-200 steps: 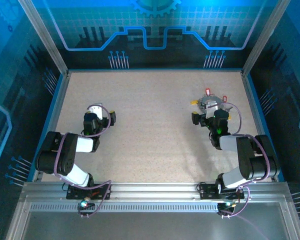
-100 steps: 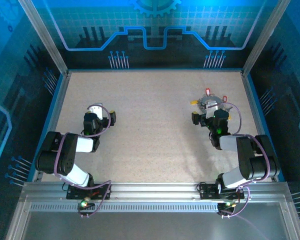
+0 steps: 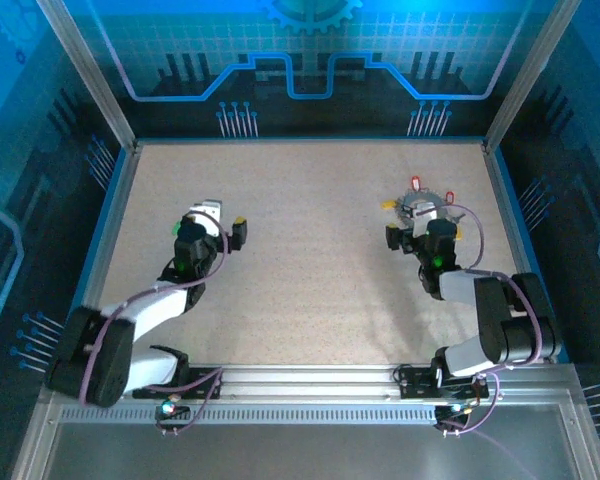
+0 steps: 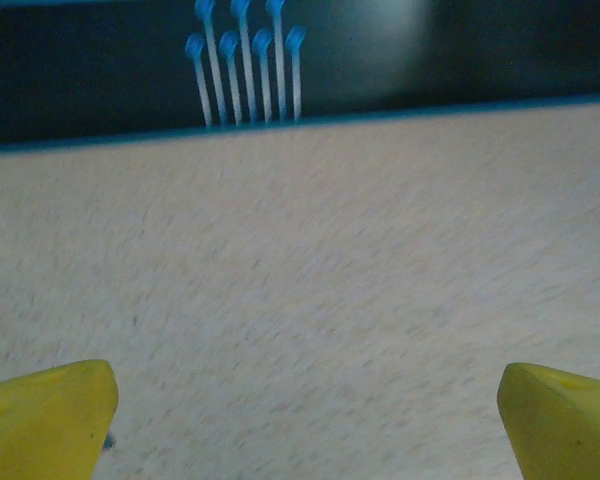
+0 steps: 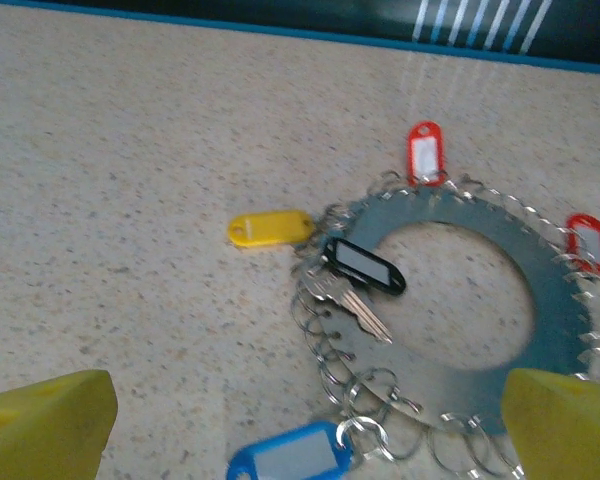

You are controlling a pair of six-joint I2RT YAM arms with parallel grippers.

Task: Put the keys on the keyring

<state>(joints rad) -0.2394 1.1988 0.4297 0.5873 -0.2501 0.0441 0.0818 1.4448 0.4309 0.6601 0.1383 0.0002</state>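
Note:
My left gripper is far across from the keyring [image 3: 412,200], so it should retreat to the middle [image 3: 298,260], and my right gripper should bring the keyring there first.
The keyring [image 5: 555,300] is a flat silvery ring with small split rings round its rim, lying on the table at the right [image 3: 423,205]. A silver key [image 5: 365,308] with a black tag [image 5: 365,266] rests on its left part. Yellow [image 5: 270,228], blue [image 5: 290,460] and two red tags [image 5: 426,153] [image 5: 588,243] hang round it. My right gripper [image 5: 308,400] [image 3: 421,230] stands open just short of the ring, jaws wide on either side of its near edge, holding nothing. My left gripper [image 3: 209,222] [image 4: 305,400] is open over bare table on the left.
Speckled beige tabletop [image 3: 310,250] with a blue rim and a dark back wall [image 3: 300,110]. Blue-tipped lines are printed on the back wall ahead of the left gripper, past the table's edge. The metal rail [image 3: 300,385] with both arm bases runs along the near edge.
The left arm has stretched forward and a little right, its gripper still open. The right arm and the keyring have barely moved.

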